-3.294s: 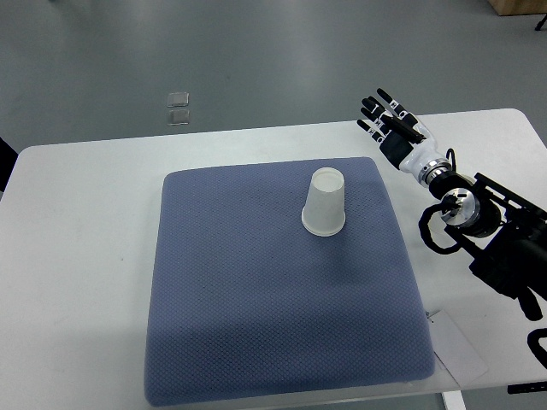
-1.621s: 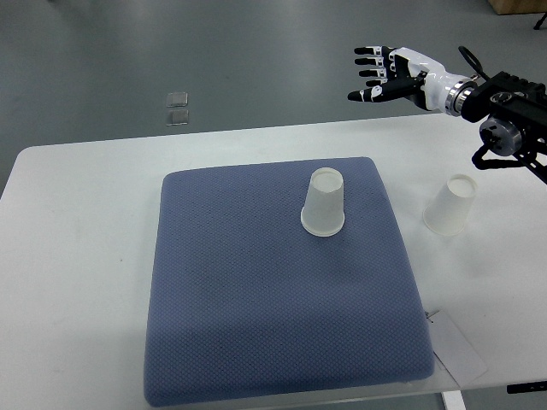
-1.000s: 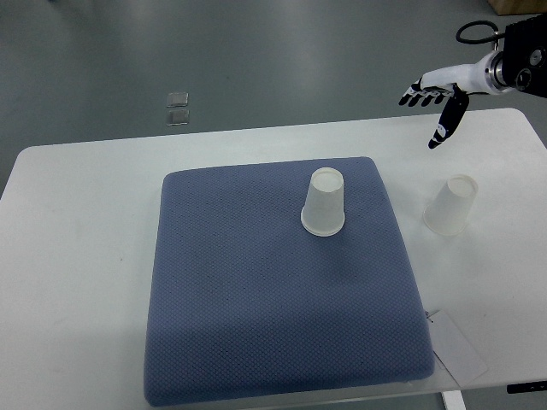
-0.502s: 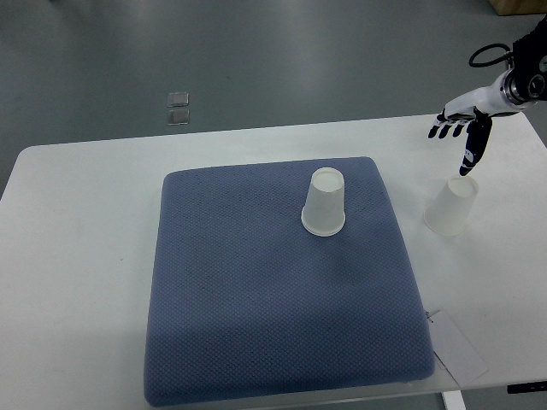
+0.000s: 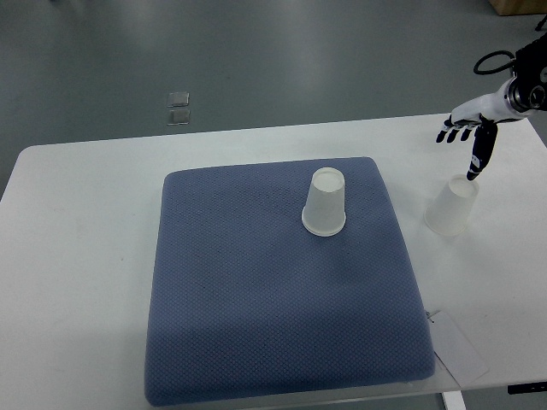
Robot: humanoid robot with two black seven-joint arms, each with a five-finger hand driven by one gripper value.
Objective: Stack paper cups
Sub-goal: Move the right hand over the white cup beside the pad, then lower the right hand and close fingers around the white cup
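Note:
The cup on the blue mat tapers upward, so the cup beside the mat will slip almost fully over it when I lower it.
One white paper cup stands upside down on the blue mat, near its far edge. A second white paper cup stands upside down on the white table, right of the mat. My right hand comes in from the upper right edge. Its fingers are spread and empty. It hovers just above and behind the second cup, with one fingertip pointing down close to the cup's top. The left arm does not show.
The white table carries the mat. A white card lies at the mat's near right corner. Two small clear squares lie on the grey floor beyond the table.
My right hand drew back from the table's right side, uncovering the second cup, swung out toward the upper right, then came down toward that cup. Both cups stayed put.

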